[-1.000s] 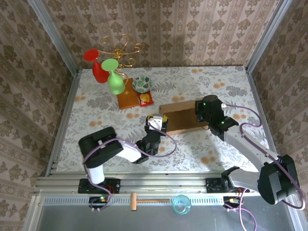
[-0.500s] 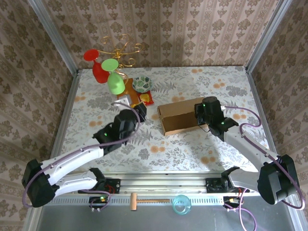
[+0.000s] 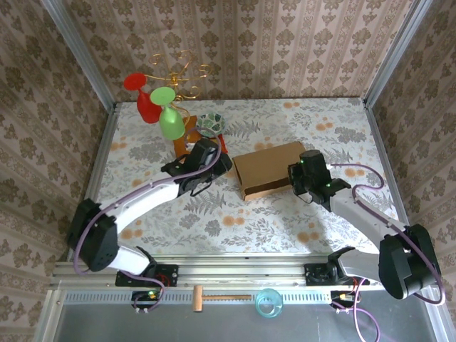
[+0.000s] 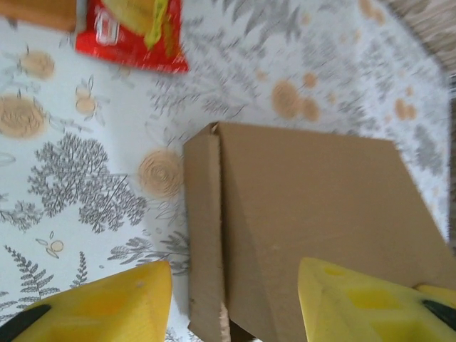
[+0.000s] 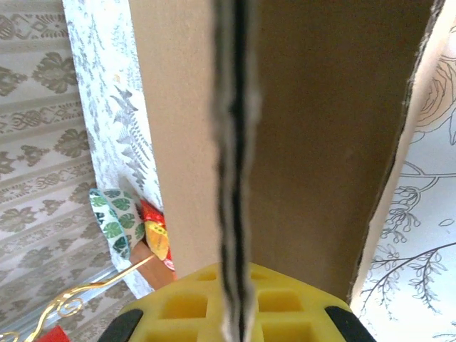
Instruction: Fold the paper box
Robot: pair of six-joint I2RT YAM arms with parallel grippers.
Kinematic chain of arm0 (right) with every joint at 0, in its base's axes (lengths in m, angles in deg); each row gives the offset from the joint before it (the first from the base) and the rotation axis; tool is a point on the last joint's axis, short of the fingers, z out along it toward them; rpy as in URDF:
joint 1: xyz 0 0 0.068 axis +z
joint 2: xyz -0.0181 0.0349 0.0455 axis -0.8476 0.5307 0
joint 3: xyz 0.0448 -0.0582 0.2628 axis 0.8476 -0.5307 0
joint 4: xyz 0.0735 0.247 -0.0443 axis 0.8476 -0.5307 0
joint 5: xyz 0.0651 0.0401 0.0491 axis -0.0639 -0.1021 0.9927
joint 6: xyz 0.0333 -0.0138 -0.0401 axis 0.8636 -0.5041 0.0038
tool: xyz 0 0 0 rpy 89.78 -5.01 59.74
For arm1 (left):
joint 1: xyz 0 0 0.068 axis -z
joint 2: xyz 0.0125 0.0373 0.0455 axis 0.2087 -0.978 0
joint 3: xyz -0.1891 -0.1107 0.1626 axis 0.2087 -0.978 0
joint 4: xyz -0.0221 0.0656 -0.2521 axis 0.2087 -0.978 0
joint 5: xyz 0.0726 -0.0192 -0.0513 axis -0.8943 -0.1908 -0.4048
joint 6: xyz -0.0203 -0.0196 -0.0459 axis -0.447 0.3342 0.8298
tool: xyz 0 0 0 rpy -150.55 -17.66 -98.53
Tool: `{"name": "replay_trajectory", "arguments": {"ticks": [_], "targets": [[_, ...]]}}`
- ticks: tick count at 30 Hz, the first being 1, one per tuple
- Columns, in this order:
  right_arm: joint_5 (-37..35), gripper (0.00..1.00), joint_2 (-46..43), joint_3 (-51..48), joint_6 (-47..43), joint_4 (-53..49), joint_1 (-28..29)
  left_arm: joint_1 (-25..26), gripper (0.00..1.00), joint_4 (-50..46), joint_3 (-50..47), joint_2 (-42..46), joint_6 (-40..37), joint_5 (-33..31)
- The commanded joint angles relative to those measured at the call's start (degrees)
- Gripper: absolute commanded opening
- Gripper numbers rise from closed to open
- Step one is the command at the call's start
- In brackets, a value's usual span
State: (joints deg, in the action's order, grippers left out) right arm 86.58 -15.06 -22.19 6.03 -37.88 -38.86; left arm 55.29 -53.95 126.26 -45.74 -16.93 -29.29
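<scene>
My right gripper's edge is far from the narrow flap (image 4: 204, 228), which stands apart from the top panel. My left gripper should put its fingers on both sides of their seam (image 4: 222, 263) and pinch them together.
The paper box (image 3: 267, 168) is a shallow brown cardboard mailer lying mid-table, its top panel down and a dark gap along its near side. My right gripper (image 3: 296, 178) is shut on the box's right edge; in the right wrist view the corrugated edge (image 5: 231, 142) runs straight into my yellow gripper (image 5: 231, 306). At the box's left end is my left gripper (image 3: 222, 165), reaching in from the left. It stands open (image 4: 235, 306), its yellow fingers (image 4: 100, 303) straddling the narrow left flap (image 4: 203, 235) of the box (image 4: 313, 206) without touching it.
Behind the box's left end are a red snack packet (image 4: 135, 32), a leaf-patterned bowl (image 3: 210, 125) and the wooden base (image 3: 187, 146) of a gold wire stand (image 3: 178, 75) holding a red (image 3: 142, 100) and a green glass (image 3: 167, 117). Wallpapered walls enclose the table.
My left arm has swung round, turning its gripper beside the box's left end. The box has turned slightly and its top panel now lies down. The right gripper kept its hold.
</scene>
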Motion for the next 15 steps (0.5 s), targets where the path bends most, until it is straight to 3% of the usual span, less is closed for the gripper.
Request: {"name": "replay_trajectory", "arguments": {"ticks": [1,8,15], "targets": [[2.3,0.08,1.5,-1.0,-2.4,-3.9,-0.2,-1.5,0.51,2.8,2.4,-2.8,1.7,5.3],[2.8,0.12,3.2,-2.2,-1.9,-4.6,-0.5,-2.9,0.53,11.8,1.1,-9.9,4.0,12.1],[3.7,0.18,5.4,-0.2,-3.7,-7.5,-0.8,-2.9,0.54,9.6,0.6,-12.1,3.9,12.7]]}}
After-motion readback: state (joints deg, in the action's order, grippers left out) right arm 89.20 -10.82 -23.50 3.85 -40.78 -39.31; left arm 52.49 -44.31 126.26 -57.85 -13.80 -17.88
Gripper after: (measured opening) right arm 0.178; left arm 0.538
